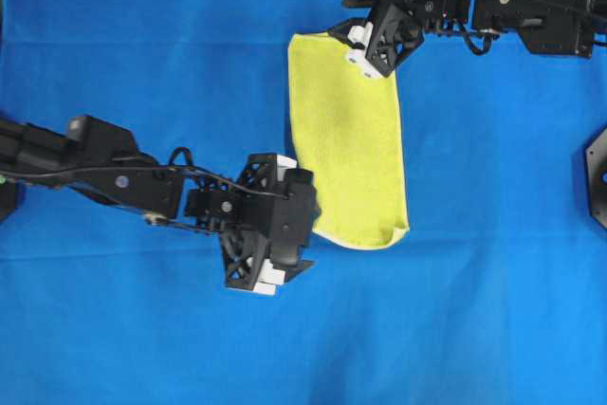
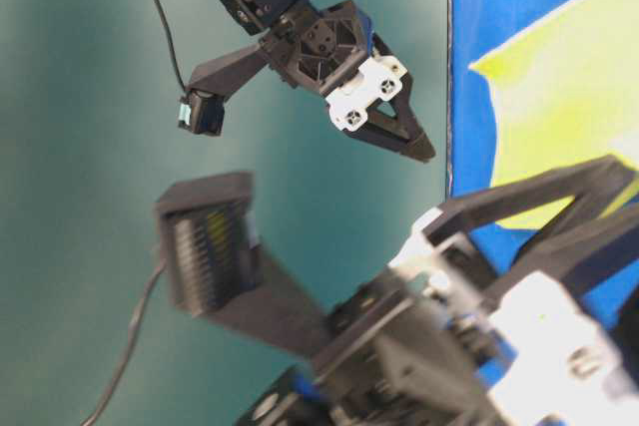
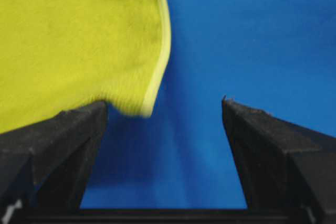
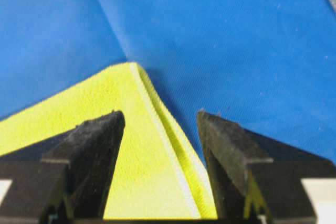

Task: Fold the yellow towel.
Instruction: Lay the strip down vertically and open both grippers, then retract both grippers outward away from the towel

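Observation:
The yellow towel (image 1: 346,125) will keep a loose, uneven flap at the towel's near corner (image 1: 393,232) when the robot folds it, because that corner curls up from the blue cloth.
The yellow towel (image 1: 351,130) lies folded into a long strip on the blue cloth, its layered hem showing in the right wrist view (image 4: 136,156). My right gripper (image 1: 356,52) is over the strip's far corner. It is open (image 4: 160,116), its fingers standing either side of the doubled edge without pinching it. My left gripper (image 1: 305,223) sits at the strip's near left edge, also open (image 3: 165,108). The towel's rounded corner (image 3: 79,35) lies just beyond the tip of its left finger. Blue cloth and the tip of the towel's corner show between the jaws.
A large blue cloth (image 1: 142,45) covers the whole work surface. A black mount (image 1: 597,173) stands at the right edge. In the table-level view both arms hang above the cloth and the towel (image 2: 559,117) shows at the right.

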Controlling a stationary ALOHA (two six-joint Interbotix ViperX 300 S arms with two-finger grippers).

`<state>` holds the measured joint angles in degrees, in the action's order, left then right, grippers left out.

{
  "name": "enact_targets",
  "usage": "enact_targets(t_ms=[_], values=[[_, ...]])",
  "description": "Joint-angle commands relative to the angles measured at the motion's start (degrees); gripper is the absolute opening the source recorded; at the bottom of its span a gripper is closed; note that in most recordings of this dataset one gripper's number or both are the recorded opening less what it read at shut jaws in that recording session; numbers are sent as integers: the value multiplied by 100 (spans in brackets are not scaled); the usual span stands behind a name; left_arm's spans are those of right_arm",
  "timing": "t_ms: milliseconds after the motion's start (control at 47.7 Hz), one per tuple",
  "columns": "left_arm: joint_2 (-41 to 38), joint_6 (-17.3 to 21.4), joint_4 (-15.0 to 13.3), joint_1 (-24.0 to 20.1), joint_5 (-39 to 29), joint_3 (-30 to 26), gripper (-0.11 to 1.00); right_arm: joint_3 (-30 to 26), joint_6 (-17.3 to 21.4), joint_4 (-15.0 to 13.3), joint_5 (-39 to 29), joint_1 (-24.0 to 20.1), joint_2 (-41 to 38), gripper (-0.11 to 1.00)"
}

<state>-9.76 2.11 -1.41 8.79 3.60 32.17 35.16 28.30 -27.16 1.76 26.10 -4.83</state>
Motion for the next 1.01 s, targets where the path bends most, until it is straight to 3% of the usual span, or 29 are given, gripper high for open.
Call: enact_targets(t_ms=[0,210,419,797,986], values=[[448,18,-9,0,-132,26,81,-88,9,18,-62,9,185,60],[1266,18,0,0,-562,431,76,167,18,18,-272,9,879,60],[2145,44,0,-158,-527,888,76,870,62,132,-281,-88,2065,60],[3902,35,0,-861,519,2241,75,2417,352,360,-114,-756,4368,60],[4570,9,0,-1046,949,2883,75,3006,580,387,-35,-817,4825,60]])
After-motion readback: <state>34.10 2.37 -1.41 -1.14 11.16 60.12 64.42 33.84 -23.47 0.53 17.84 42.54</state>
